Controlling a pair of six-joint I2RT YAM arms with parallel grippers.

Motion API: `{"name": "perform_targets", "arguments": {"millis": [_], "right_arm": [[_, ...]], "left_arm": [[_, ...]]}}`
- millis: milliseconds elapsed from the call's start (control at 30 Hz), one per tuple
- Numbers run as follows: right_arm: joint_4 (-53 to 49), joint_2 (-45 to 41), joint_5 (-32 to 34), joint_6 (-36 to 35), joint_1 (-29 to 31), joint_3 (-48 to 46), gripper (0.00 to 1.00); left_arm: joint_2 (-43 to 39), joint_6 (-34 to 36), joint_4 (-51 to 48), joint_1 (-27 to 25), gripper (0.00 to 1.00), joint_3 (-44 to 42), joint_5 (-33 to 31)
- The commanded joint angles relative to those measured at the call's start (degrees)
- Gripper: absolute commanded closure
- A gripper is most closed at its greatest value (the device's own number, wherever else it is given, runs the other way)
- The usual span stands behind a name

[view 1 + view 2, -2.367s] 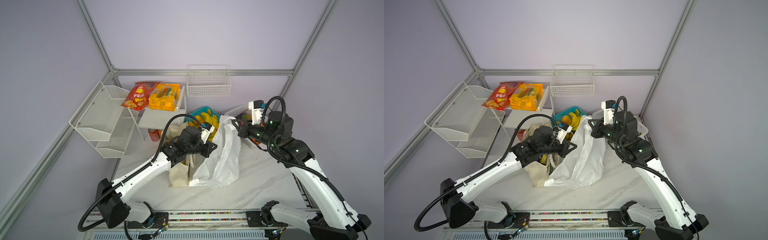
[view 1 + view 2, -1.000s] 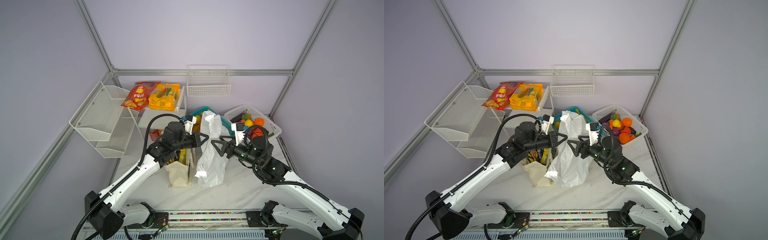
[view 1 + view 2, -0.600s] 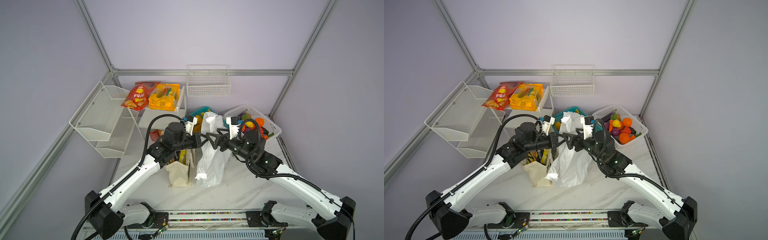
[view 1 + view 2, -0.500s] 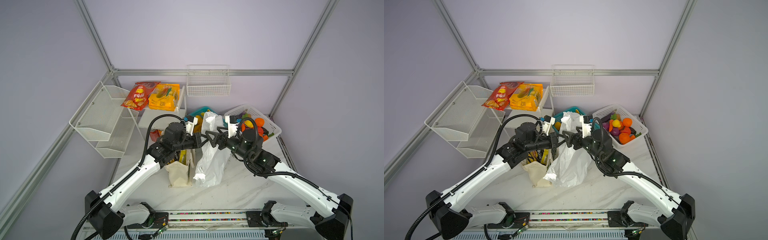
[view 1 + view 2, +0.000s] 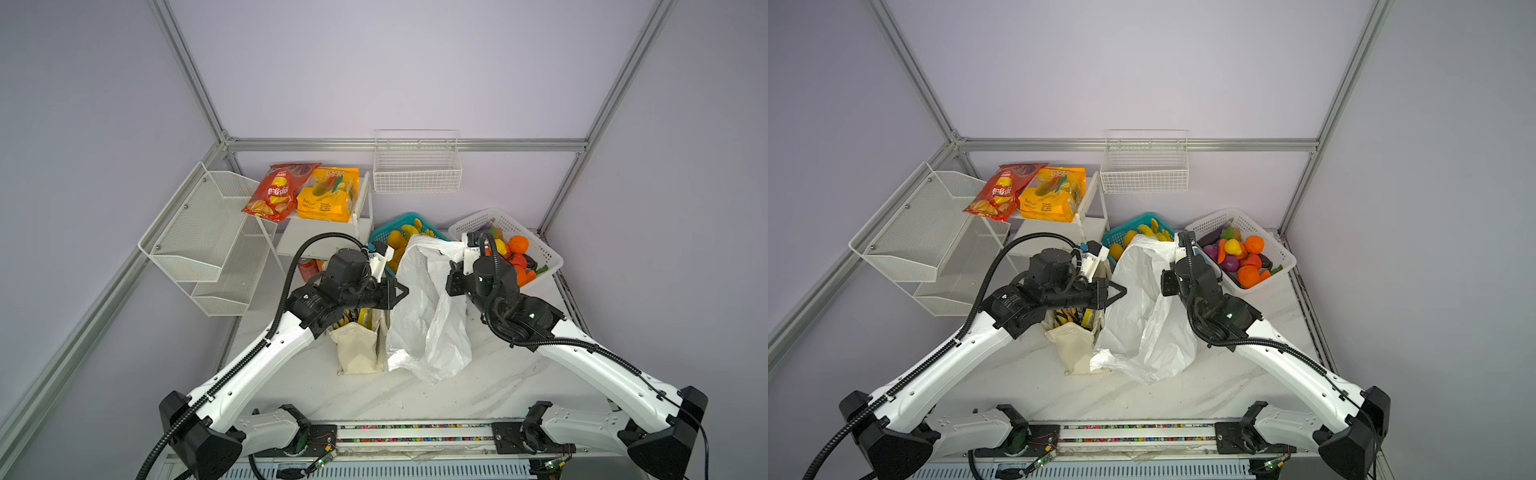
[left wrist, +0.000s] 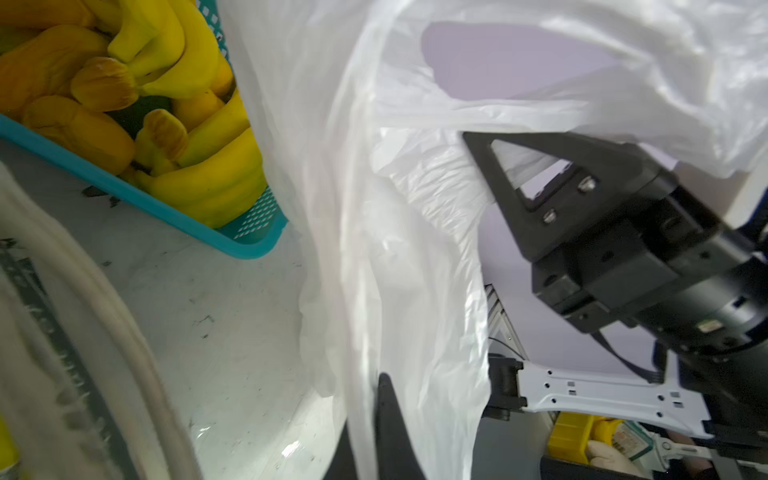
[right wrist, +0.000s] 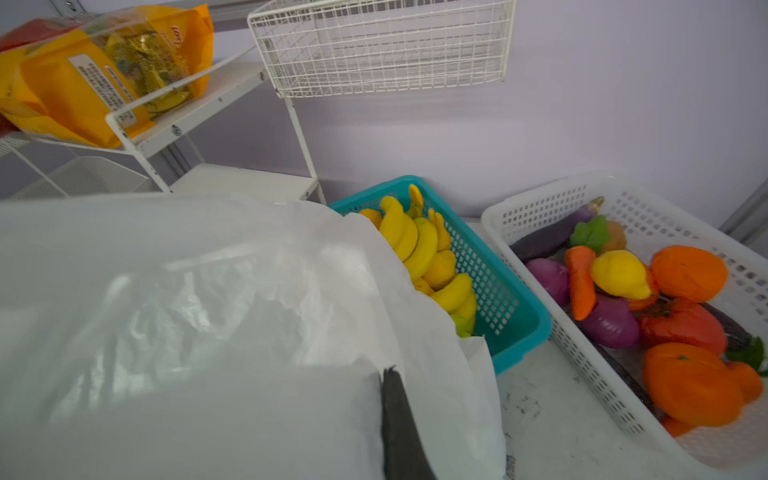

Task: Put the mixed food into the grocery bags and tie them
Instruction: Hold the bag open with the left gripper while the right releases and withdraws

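My left gripper should pull the bag toward the cream tote (image 5: 357, 350) while my right gripper moves back, because the plastic bag's rim (image 5: 440, 246) hangs over my right gripper's fingers.
The white plastic bag (image 5: 428, 316) (image 5: 1142, 320) stands mid-table, held up between both arms. My left gripper (image 5: 401, 293) (image 6: 374, 395) is shut on a strip of its left side. On the far right rim of the bag, my right gripper (image 5: 454, 270) (image 7: 384, 378) is shut, with plastic draped over the fingers. The cream tote (image 5: 357, 349) stands just left of the bag, with a black-and-yellow chip bag (image 5: 1065, 316) and a yellow packet (image 5: 1088, 318) inside. Bananas (image 5: 399, 243) (image 7: 419, 245) lie in the teal basket (image 7: 511, 316). Toy produce (image 5: 1237, 257), among it a purple eggplant (image 7: 548, 239), fills the white basket (image 5: 544, 253).
A red chip bag (image 5: 276, 193) and an orange-yellow packet (image 5: 328, 195) lie on the white shelf rack (image 5: 208, 241) at the back left. A wire basket (image 5: 415, 174) hangs on the back wall. A red can (image 5: 307, 268) stands under the shelf.
My right gripper swung in from the right, reached the bag's right rim and shut on it. The bag's top now spreads wider between the two grippers. The left arm hardly moved.
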Motion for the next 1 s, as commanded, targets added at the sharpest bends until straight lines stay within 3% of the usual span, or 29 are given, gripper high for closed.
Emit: {"name": "perform_targets", "arguments": {"millis": [0,67,167,400,533,700,833,967], "right_arm": [[-10.38,-1.12,4.13,-2.08,-3.14,3.33,1.0],[-11.66,-0.46,1.79,-2.95,-5.89,4.54,1.0],[-11.4,0.81,-2.25,-3.9,-7.31,7.16,1.0],[-11.18,6.37,-9.34,-4.88,-7.4,10.73,0.98],[-8.45,6.1,-22.37,-4.98,-7.4,7.96,0.79],[-6.4,-0.19,-36.2,-5.12,-7.41,3.99,0.45],[-7.29,-6.4,-41.66,-4.43,-7.42,2.66,0.27],[-7.92,-11.45,-42.75,-3.92,-7.49,2.36,0.21]], "left_arm": [[-1.15,9.72,-16.15,-0.09,1.0,11.22,-9.49],[-1.39,10.94,-19.63,0.12,1.0,14.22,-14.33],[-1.85,11.37,-21.36,0.12,1.0,18.2,-16.71],[0.02,10.67,-21.46,0.17,1.0,21.33,-10.96],[1.04,8.89,-18.35,0.08,1.0,18.08,-7.17],[2.7,8.94,-19.29,0.21,1.0,16.44,-12.32],[4.05,9.06,-20.48,0.61,1.0,17.23,-15.07],[3.83,8.56,-21.62,1.34,1.0,18.01,-16.37]]}}
